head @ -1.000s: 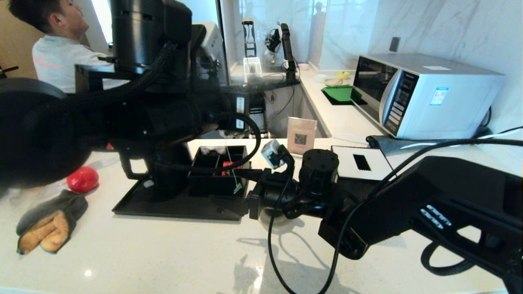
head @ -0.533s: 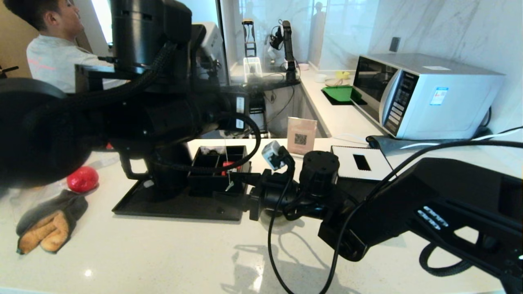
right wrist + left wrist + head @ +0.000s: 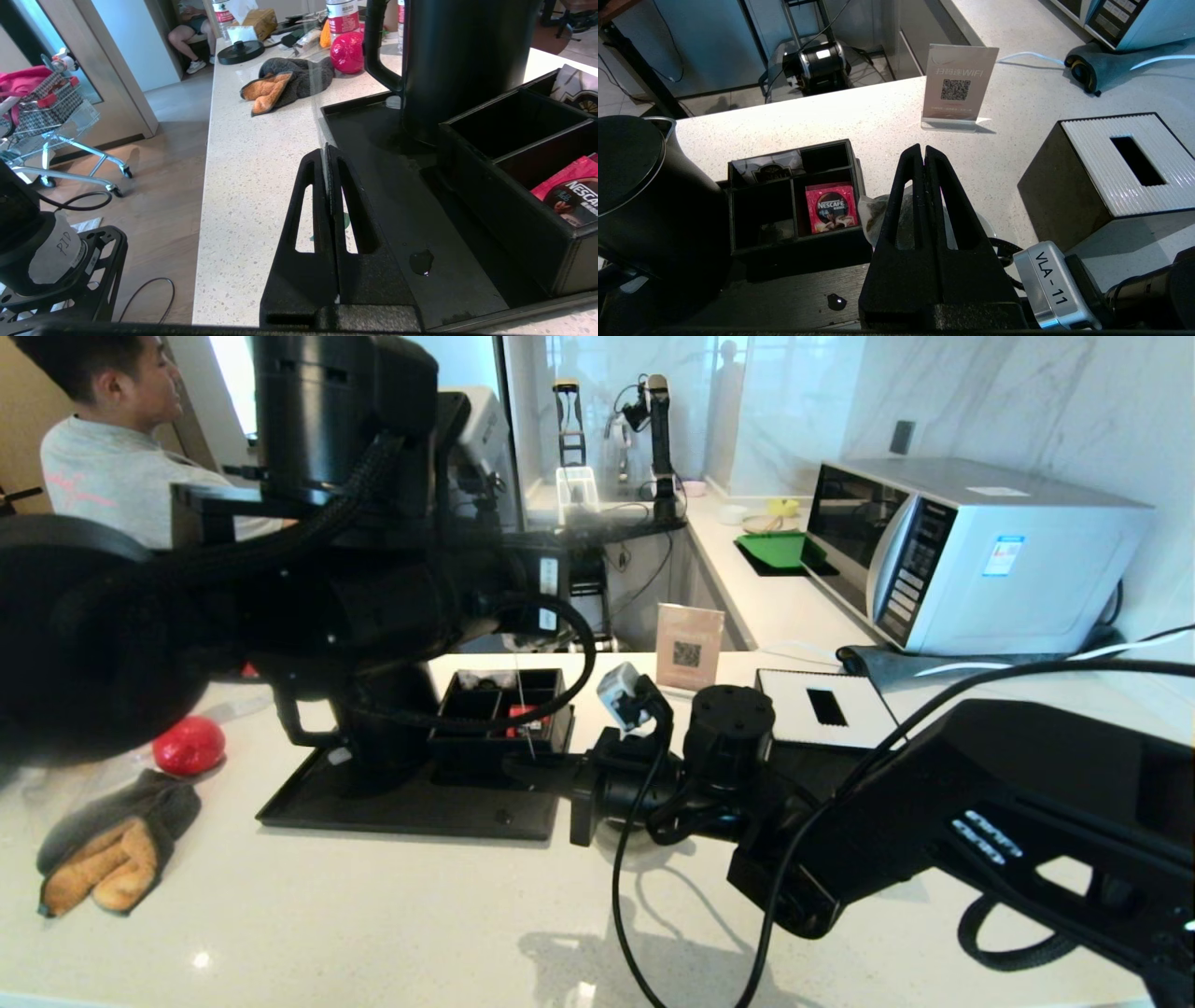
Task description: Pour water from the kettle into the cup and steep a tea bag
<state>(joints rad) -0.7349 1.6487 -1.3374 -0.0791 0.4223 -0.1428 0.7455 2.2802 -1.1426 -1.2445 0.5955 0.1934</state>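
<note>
The robot's right gripper is holding the tea bag's string low over the tray, so it should raise the string above the cup before the left gripper opens.
The tall black kettle (image 3: 383, 737) (image 3: 640, 186) (image 3: 462, 56) stands on the black tray (image 3: 411, 812). My left gripper (image 3: 923, 150) hovers above the tray's right end, shut on the tea bag; its mesh pouch (image 3: 871, 219) bulges out under the fingers. The thin white string (image 3: 523, 709) drops from there to my right gripper (image 3: 519, 765) (image 3: 325, 151). That gripper is shut on the string just above the green tag (image 3: 345, 220), low over the tray's front edge. The cup is mostly hidden under the right arm; only a pale curved edge (image 3: 987, 228) shows.
A black organiser box holding a red Nescafé packet (image 3: 830, 207) sits on the tray beside the kettle. A tissue box (image 3: 1125, 163), a QR sign (image 3: 689, 644) and a microwave (image 3: 971, 551) stand to the right. A red ball (image 3: 189, 745) and a cloth (image 3: 112, 849) lie left.
My right gripper has closed on the hanging string. The green tag, which swung free below the left gripper, is now tucked between the right fingers. The left arm stayed put.
</note>
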